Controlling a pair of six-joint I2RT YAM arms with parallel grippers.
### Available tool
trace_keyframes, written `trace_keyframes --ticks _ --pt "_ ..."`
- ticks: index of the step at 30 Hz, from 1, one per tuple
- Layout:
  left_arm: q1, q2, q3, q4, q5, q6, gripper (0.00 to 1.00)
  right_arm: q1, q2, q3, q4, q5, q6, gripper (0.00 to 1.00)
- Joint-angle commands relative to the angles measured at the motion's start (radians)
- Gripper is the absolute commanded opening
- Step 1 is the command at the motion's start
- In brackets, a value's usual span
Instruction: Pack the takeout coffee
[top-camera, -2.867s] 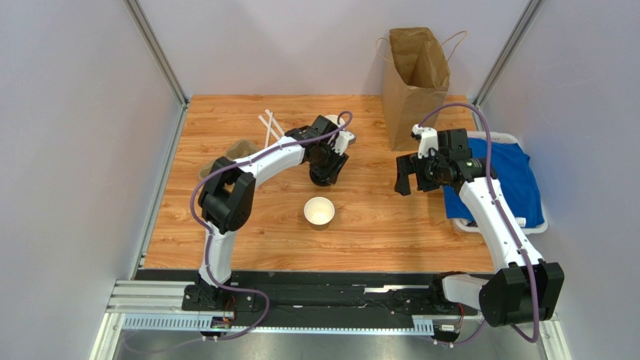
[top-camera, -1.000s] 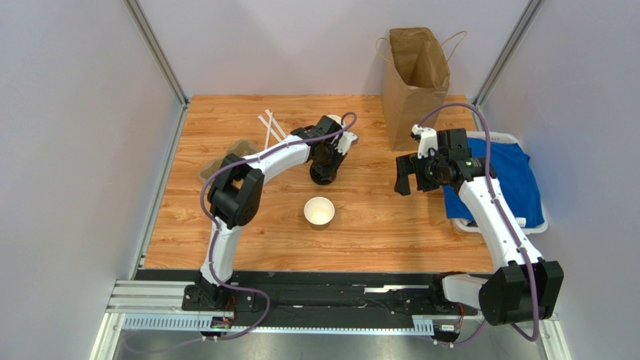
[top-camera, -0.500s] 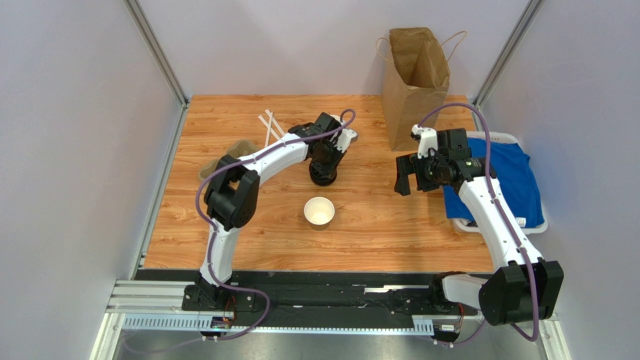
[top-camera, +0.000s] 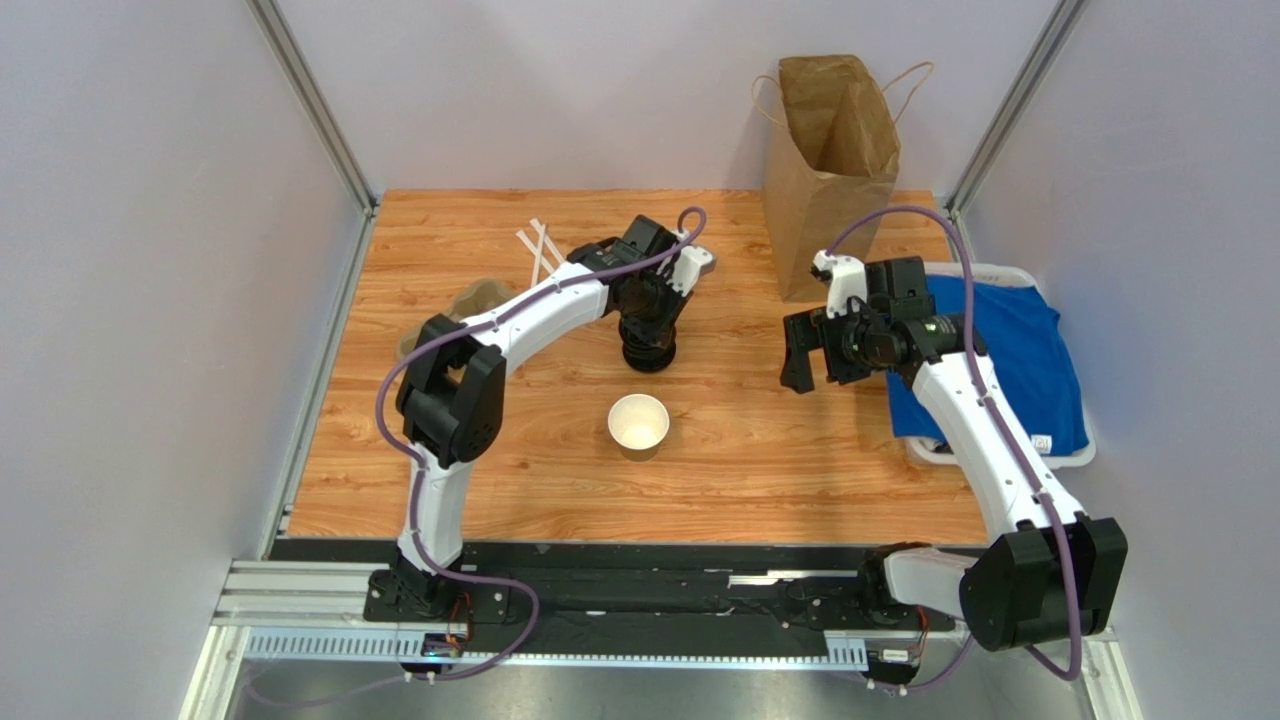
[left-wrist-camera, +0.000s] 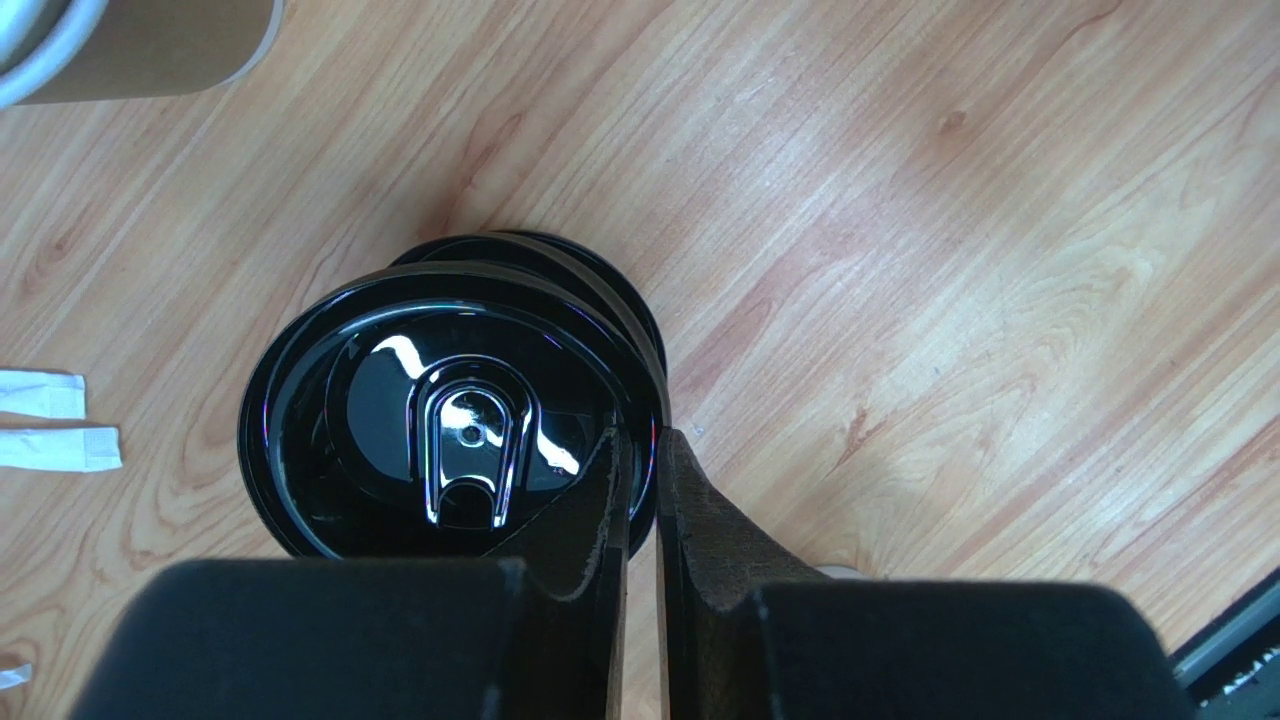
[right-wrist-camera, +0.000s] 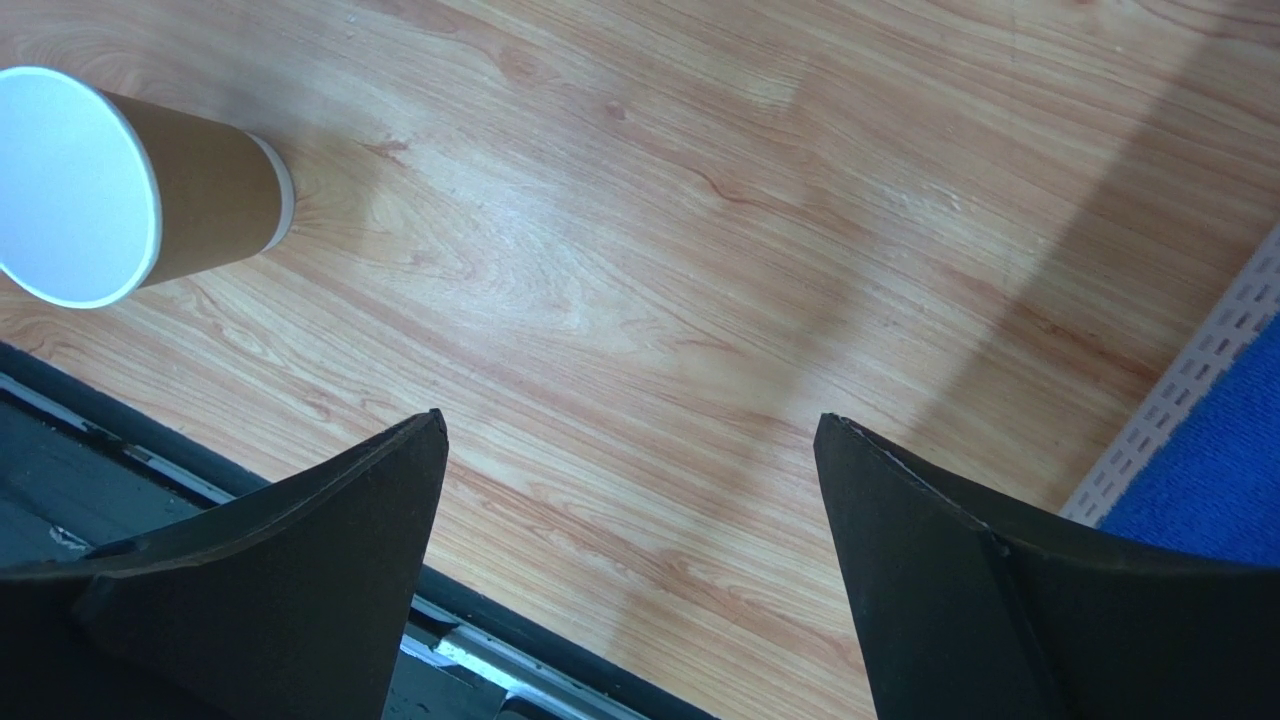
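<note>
The wood (top-camera: 730, 348) up to the black lid (top-camera: 649, 356) in my left gripper is clear, so my right gripper should keep going in until its fingers are beside the lid.
A glossy black round lid (left-wrist-camera: 451, 435) lies left of centre in the left wrist view; a second black rim (left-wrist-camera: 541, 258) peeks out just beyond it. My left gripper (left-wrist-camera: 639, 443) is shut on the lid's right edge, one finger inside the rim and one outside. From above the lid (top-camera: 649, 354) is a black stack under the left gripper (top-camera: 649, 333). The takeout coffee's brown cup is hidden, if it is under this lid. An open brown cup (top-camera: 639, 425), white inside, stands lidless nearer the bases. My right gripper (right-wrist-camera: 631, 428) hangs open over bare wood, right of that cup (right-wrist-camera: 90, 188).
A tall brown paper bag (top-camera: 831, 150) stands open at the back right. White wrapped sticks (top-camera: 538, 255) lie back left, near a grey-brown pulp carrier (top-camera: 481, 300) partly under the left arm. A white tray with a blue cloth (top-camera: 1007, 360) sits at the right edge.
The left gripper has closed fully on the lid's rim and shifted slightly toward the back. The right gripper has drifted a little to the left, still open.
</note>
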Motion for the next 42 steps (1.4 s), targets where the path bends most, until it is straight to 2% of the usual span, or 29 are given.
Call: trace_keyframes --ticks 1,11,16,21,29,37,42 --pt "0.012 -0.068 0.007 0.007 0.042 0.01 0.0 0.034 0.02 0.047 0.047 -0.021 -0.008 1.0" --pt "0.012 -0.077 -0.061 0.069 -0.009 0.042 0.0 0.074 0.047 0.053 0.082 -0.027 0.011 1.0" --pt "0.012 -0.12 -0.137 0.128 -0.006 0.066 0.0 0.143 0.117 0.09 0.131 -0.037 0.069 1.0" --pt "0.014 -0.141 -0.183 0.177 -0.003 0.077 0.0 0.2 0.236 0.169 0.162 -0.044 0.176 0.85" --pt "0.014 -0.161 -0.229 0.234 0.0 0.099 0.0 0.2 0.356 0.246 0.2 -0.133 0.31 0.64" --pt "0.017 -0.166 -0.236 0.24 0.015 0.111 0.0 0.198 0.43 0.26 0.246 -0.144 0.397 0.56" --pt "0.02 -0.172 -0.261 0.266 0.017 0.096 0.0 0.198 0.456 0.219 0.309 -0.187 0.431 0.54"
